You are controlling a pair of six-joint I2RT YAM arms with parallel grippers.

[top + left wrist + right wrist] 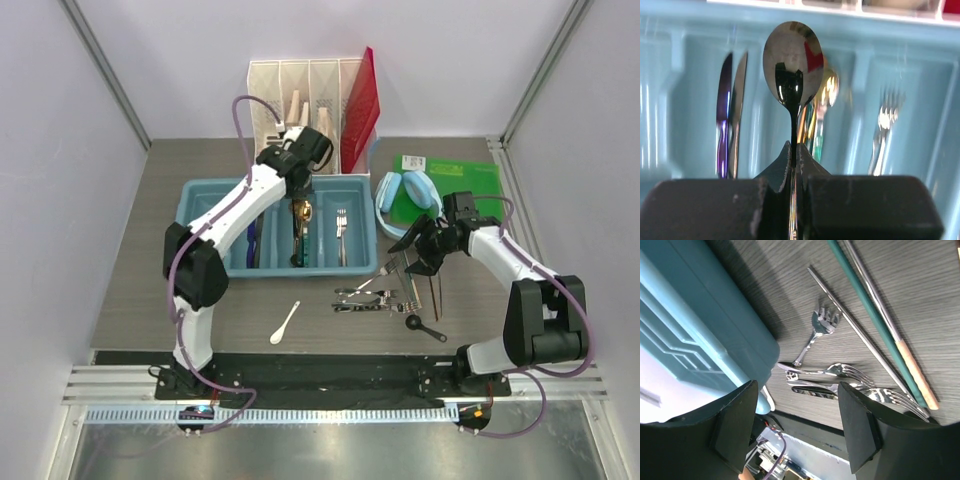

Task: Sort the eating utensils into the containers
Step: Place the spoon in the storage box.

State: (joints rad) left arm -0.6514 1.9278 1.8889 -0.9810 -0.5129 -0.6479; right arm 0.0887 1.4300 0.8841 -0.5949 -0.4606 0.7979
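The dark spoon [793, 65] is hanging lengthwise above the gold spoon's compartment [306, 212], so my left gripper should next move it down until it is down beside the gold spoon, and then let go.
My left gripper [299, 178] hovers over the far end of the light blue tray [200, 205] and is shut on the thin handle of a dark mirror-bowled spoon [792, 65], held at the fingertips [782, 162]. Below it, the tray's compartments hold dark knives [730, 115], a gold spoon [827, 90] and a silver fork [885, 120]. My right gripper [425, 252] is open and empty above the table, right of the tray. Silver forks [840, 372], a small fork [821, 324] and long chopsticks [875, 315] lie under it [797, 425].
A white spoon [285, 322] and a black measuring spoon [425, 327] lie near the table's front. Light blue headphones [410, 195] and a green board [460, 180] are at the back right. A white file organizer [305, 90] with a red folder [362, 95] stands behind the tray.
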